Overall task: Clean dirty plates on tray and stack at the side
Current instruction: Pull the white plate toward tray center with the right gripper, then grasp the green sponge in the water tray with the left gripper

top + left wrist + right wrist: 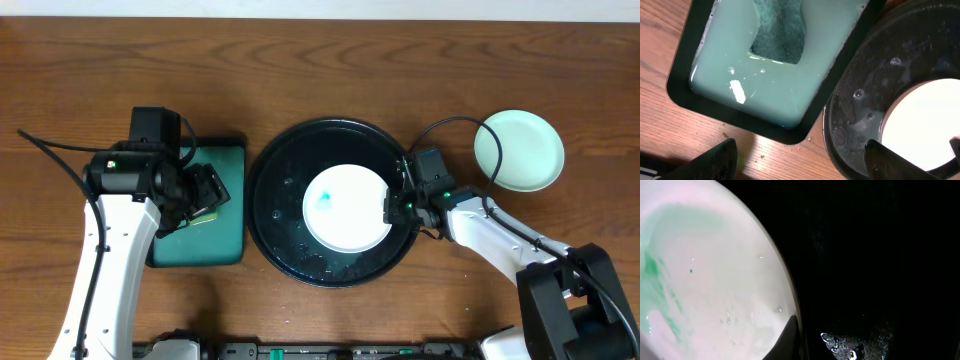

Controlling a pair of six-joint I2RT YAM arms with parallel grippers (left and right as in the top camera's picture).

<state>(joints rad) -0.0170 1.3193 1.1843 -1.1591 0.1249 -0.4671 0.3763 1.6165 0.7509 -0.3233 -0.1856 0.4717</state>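
Note:
The white plate has a blue-green smear (325, 200) on it. My right gripper should keep the plate's rim still while my left gripper takes the green sponge (781, 33) to wipe the plate.
The black tray (275, 190) sits mid-table. A white plate (347, 207) with a blue-green smear lies in it, right of center. My right gripper (396, 206) is at the plate's right rim. In the right wrist view one finger (788, 339) lies over the rim of the white plate (710, 280), closed on it; the other finger is lost in the dark. A mint plate (518, 150) rests on the table at the right. My left gripper (800, 165) is open and empty, above the right part of the teal tray.
A rectangular teal tray (222, 240) with a black rim stands left of the black tray. It holds milky liquid and a green sponge (779, 37). The right arm's cable loops over the mint plate's left edge (490, 150).

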